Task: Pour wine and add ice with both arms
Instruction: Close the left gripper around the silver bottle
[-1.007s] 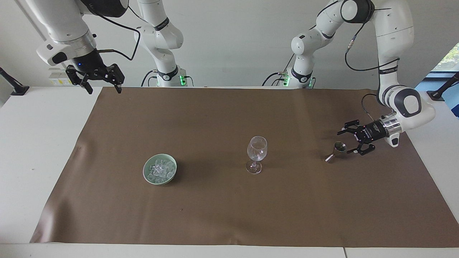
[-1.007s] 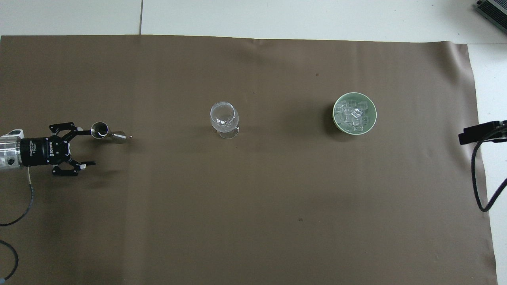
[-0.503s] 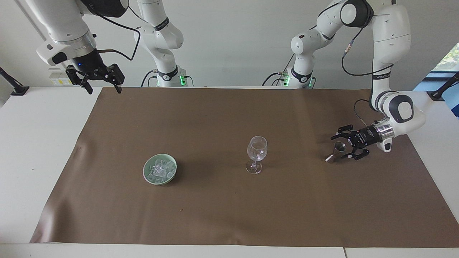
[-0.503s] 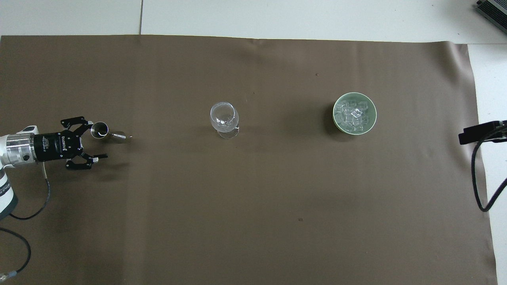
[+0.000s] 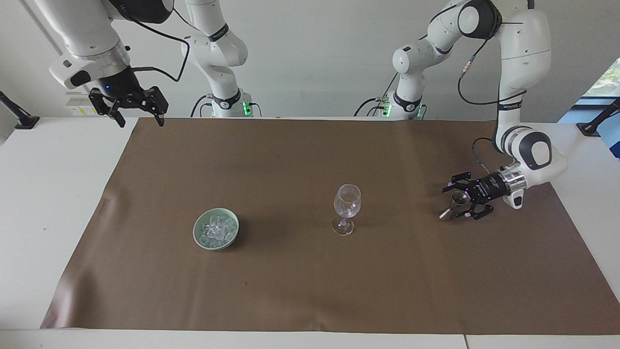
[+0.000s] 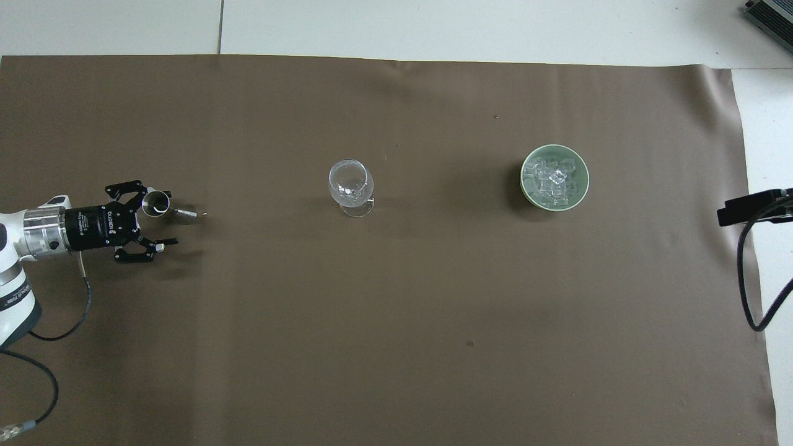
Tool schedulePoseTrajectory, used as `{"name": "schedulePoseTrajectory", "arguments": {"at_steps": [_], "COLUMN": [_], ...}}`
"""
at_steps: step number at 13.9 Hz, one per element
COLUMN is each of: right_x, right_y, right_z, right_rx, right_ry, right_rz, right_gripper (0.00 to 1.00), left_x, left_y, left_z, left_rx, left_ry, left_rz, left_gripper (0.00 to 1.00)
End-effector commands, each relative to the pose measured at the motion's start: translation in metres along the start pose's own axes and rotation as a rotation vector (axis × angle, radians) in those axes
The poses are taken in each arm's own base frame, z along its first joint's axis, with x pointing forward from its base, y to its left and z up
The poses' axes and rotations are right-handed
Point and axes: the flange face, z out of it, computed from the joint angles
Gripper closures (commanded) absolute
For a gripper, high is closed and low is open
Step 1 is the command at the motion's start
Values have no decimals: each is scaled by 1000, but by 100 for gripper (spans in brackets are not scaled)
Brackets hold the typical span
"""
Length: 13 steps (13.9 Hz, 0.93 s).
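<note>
The small metal jigger (image 6: 158, 204) stands nearer to one open finger (image 6: 138, 190). I expect it to slide upright toward the middle as I close my left gripper.
A small metal jigger (image 5: 454, 203) stands on the brown mat toward the left arm's end; it also shows in the overhead view (image 6: 157, 204). My left gripper (image 5: 459, 200) lies low and level with its fingers open on either side of the jigger's cup, seen from above too (image 6: 159, 214). A clear stemmed wine glass (image 5: 347, 202) (image 6: 351, 183) stands upright mid-mat. A heap of ice (image 5: 216, 227) (image 6: 553, 179) fills a green bowl (image 5: 197, 237) (image 6: 524, 189) toward the right arm's end. My right gripper (image 5: 137, 118) waits open, raised over the middle of the mat's side edge.
The brown mat (image 5: 300, 291) covers most of the white table (image 5: 43, 194). A black cable and a dark part of the right arm (image 6: 753, 207) show at the table's edge in the overhead view.
My left gripper has slid forward along the mat toward the jigger, and its open fingers now straddle the cup. The right arm, glass and bowl have not moved.
</note>
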Motion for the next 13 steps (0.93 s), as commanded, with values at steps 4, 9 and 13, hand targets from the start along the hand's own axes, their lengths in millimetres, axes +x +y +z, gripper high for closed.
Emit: {"name": "schedulePoseTrajectory", "arguments": {"at_steps": [4,9,13], "right_x": [-6,-6,-6], "right_y": [-1,-1,-1], "right_z": [-1,-1,-1], "right_rx": [16,16,16], "right_ry": [-2,-2,-2], "right_rz": [16,16,16], "right_gripper": [0,0,0], "left_x": [3,4,4], "left_y": [-2,-2,-1], "left_z": [6,3,2], "left_rx": [-24,-26,-29], "left_ry": [0,-1,-1], "left_rz": [3,2,2], "left_gripper": [27,32,50]}}
